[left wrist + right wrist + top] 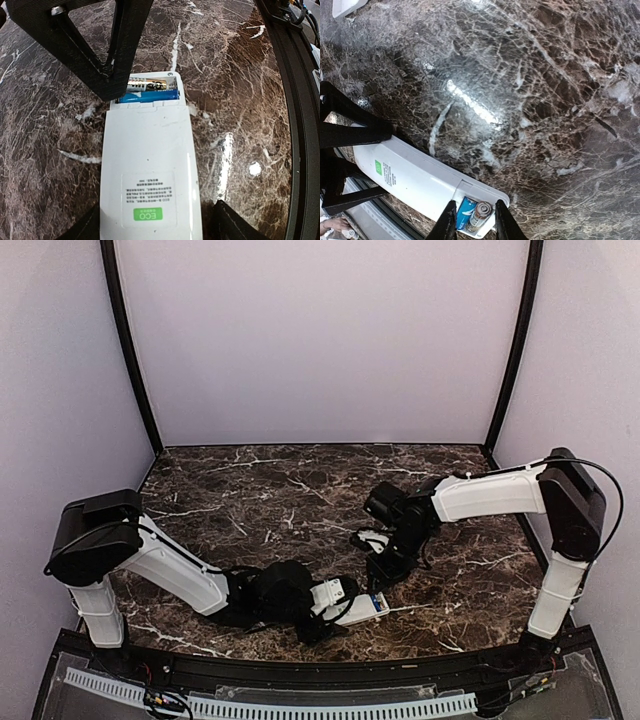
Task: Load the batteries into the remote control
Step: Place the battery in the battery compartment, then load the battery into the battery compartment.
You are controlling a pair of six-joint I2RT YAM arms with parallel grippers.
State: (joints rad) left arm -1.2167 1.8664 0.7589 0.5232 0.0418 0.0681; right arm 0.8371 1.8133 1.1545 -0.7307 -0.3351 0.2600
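The metallic battery's end is poking up out of the remote control's compartment, so the robot's right gripper should close its fingers and press that raised end down flat beside the blue battery.
The white remote control lies back up on the marble, with a green ECO label near my left gripper, which is shut on its sides. It also shows in the top view. The battery compartment at its far end is uncovered. A blue battery and a second, metallic-looking battery lie side by side in it. My right gripper is narrowly open with its fingertips straddling the compartment, just above the batteries. One of its fingers hides the compartment's left end.
A small loose white cover piece lies on the table away from the remote. The black front rail runs close beside the remote. Both arms meet near the front middle of the table.
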